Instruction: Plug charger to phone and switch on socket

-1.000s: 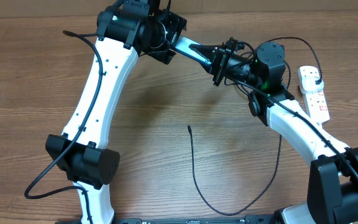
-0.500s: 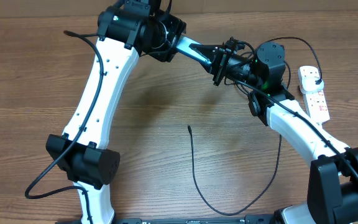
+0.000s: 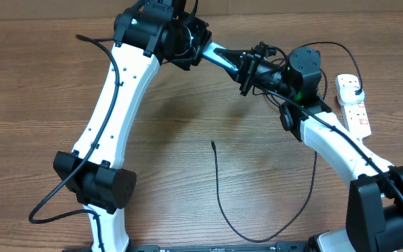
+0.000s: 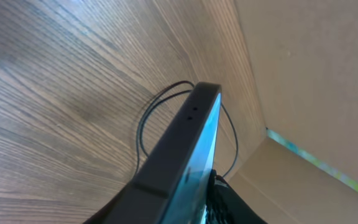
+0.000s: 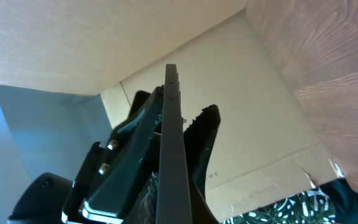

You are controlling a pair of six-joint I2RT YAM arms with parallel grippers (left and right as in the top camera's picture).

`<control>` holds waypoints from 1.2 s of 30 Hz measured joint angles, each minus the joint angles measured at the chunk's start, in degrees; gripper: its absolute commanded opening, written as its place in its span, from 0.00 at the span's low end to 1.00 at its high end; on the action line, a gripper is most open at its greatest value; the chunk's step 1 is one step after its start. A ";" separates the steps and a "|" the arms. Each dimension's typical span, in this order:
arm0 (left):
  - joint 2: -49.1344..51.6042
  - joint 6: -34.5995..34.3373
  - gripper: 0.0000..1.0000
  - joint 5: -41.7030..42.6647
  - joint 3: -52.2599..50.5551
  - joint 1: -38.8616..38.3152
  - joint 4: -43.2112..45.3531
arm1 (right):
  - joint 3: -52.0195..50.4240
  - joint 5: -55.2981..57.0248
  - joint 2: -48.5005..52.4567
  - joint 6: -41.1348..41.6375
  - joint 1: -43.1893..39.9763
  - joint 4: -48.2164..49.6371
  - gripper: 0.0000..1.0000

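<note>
The robot's left gripper has the phone (image 4: 182,146) too deep in it, so it should open, let the right gripper draw the phone back, and pinch nearer the phone's end.
The phone (image 3: 224,57) hangs in the air over the back of the table, edge-on between both arms. My left gripper (image 3: 200,47) is closing on its left end; in the left wrist view the dark edge and blue screen of the phone (image 4: 191,137) rise from between the jaws. My right gripper (image 3: 247,70) is shut on its other end, where the phone (image 5: 171,143) shows as a thin dark edge. The charger (image 3: 219,196) lies loose on the table, its connector tip (image 3: 213,143) pointing away from me. The socket (image 3: 353,106) lies at the far right with a black plug (image 3: 356,88) in it.
A cardboard wall (image 5: 253,93) runs along the back of the table, close behind the held phone. The charger's black cable (image 3: 331,46) loops near the socket. Bare wood (image 3: 33,105) lies to the left and in the middle front.
The left gripper's jaws have closed in on the phone's left end, and the left arm has shifted slightly. The right arm, charger and socket have not moved.
</note>
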 measured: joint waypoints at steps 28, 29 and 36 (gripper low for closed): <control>0.00 1.66 0.21 0.83 0.33 -0.02 1.64 | 0.02 1.46 0.00 0.04 -0.33 1.95 0.04; 0.00 1.68 0.22 0.83 0.35 -0.02 1.64 | 0.00 1.49 0.00 0.07 -0.33 1.92 0.04; 0.00 1.03 0.79 0.37 0.31 -0.02 -0.44 | 0.00 0.09 0.00 0.00 -0.15 -0.02 0.04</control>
